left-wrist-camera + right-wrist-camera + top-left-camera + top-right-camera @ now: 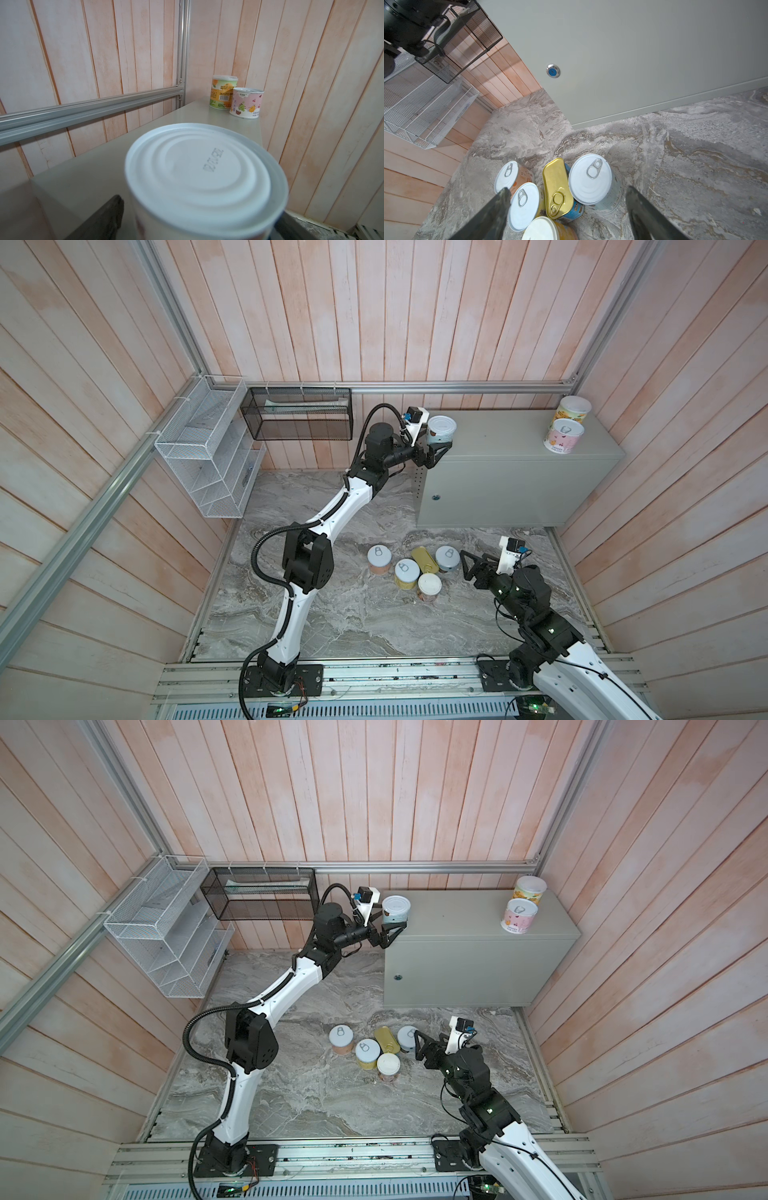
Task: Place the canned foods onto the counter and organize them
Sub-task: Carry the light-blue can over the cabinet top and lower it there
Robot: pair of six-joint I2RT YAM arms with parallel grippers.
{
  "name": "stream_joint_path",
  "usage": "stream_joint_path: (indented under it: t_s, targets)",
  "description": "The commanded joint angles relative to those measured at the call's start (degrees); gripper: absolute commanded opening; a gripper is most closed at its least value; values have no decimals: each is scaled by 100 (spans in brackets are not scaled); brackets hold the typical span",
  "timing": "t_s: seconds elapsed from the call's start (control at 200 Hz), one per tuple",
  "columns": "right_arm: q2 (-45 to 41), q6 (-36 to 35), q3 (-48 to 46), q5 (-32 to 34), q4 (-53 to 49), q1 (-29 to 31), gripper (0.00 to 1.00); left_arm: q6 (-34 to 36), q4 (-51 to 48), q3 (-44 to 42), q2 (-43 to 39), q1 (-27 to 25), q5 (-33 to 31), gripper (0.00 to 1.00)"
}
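The pale blue-labelled can is too near the end of the counter. My left gripper should move back, close, and then push the can's side farther in.
A pale blue-labelled can stands on the left end of the grey-green counter. My left gripper is open around it, with a gap showing beside one finger. An orange-green can and a pink can stand at the counter's right end. Several cans cluster on the marbled slab, among them the gold-topped rectangular tin and a pale blue round can. My right gripper hovers open just right of them.
A black mesh basket and a white wire basket hang on the wooden walls at the back left. The marbled slab stretches in front of the cluster. An aluminium rail runs behind the counter.
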Motion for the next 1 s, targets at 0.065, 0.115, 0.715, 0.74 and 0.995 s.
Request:
stream_joint_path:
  t_s: [0.065, 0.115, 0.715, 0.74, 0.995]
  targets:
    - [130, -96, 122, -64, 28, 13, 86, 84, -166, -125, -342, -14, -51, 100]
    - [169, -82, 110, -94, 64, 13, 86, 84, -120, -220, -400, -14, -38, 100]
    - [420, -64, 96, -135, 128, 14, 87, 84, 570, -1884, -1356, -15, -158, 100]
    - [424, -64, 91, -139, 127, 7, 87, 83, 635, -1992, -1419, -14, -185, 100]
    - [513, -64, 81, -126, 185, 14, 87, 437, 863, -2513, -1746, -15, -657, 100]
